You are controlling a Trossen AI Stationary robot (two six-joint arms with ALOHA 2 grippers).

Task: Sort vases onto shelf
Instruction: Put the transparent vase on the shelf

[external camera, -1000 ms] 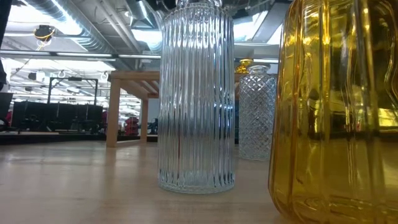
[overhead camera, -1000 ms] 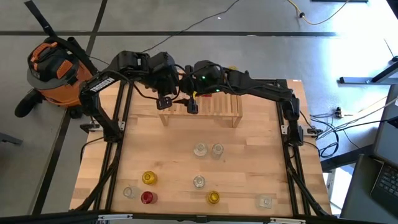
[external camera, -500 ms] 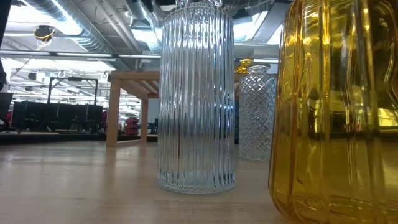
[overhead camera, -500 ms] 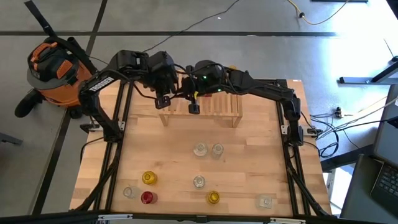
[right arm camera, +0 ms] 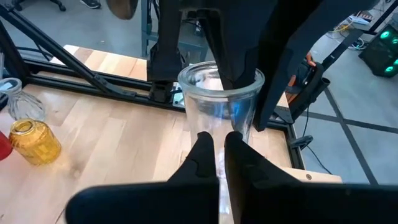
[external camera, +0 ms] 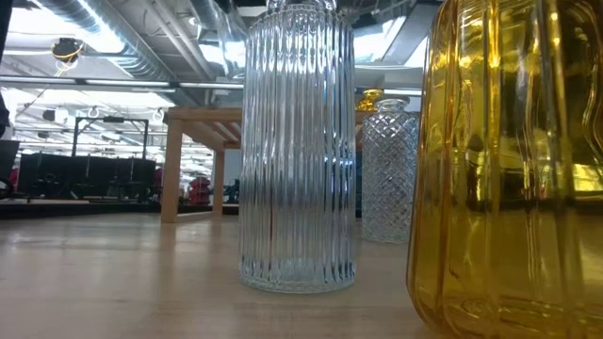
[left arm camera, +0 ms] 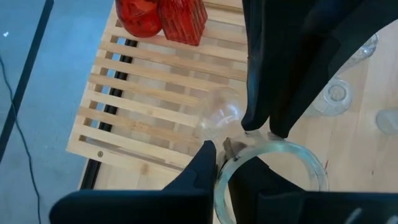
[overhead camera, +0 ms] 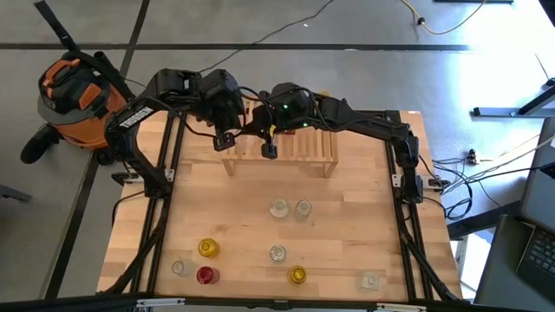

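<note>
The clear vase's side (right arm camera: pixel 219 124) touches my right gripper's closed fingers, so they should open wide and straddle the vase's body (right arm camera: pixel 219 150) before my left gripper frees the vase's rim.
A clear glass vase (right arm camera: pixel 221 102) hangs upright above the light-wood shelf (left arm camera: pixel 149 93) at the table's far side, between my two grippers. My left gripper (left arm camera: pixel 222 154) is shut on its rim. My right gripper (right arm camera: pixel 217 146) is shut, with its tips against the vase's side. Two red vases (left arm camera: pixel 161 15) stand on the shelf's slats. Several clear, yellow and red vases stand on the table nearer the front, among them a clear pair (overhead camera: pixel 290 209) and a yellow one (overhead camera: pixel 208 248). My left gripper pinches the clear vase's rim (left arm camera: pixel 239 155), one finger inside the mouth and one outside, slanting down from above. The vase hangs upright below the fingers, over the shelf. My right gripper meets the vase's outer wall (right arm camera: pixel 219 124) below the rim with its shut fingers, nearly level, from the side opposite the left gripper. Whether any glass lies between the fingers, I cannot tell.
A ribbed clear vase (external camera: pixel 298 151), a yellow vase (external camera: pixel 509 169) and a diamond-cut clear vase (external camera: pixel 389 169) stand close to the low camera. An orange shop vacuum (overhead camera: pixel 74 95) sits on the floor beyond the table's far left corner. Bare tabletop lies between shelf and vases.
</note>
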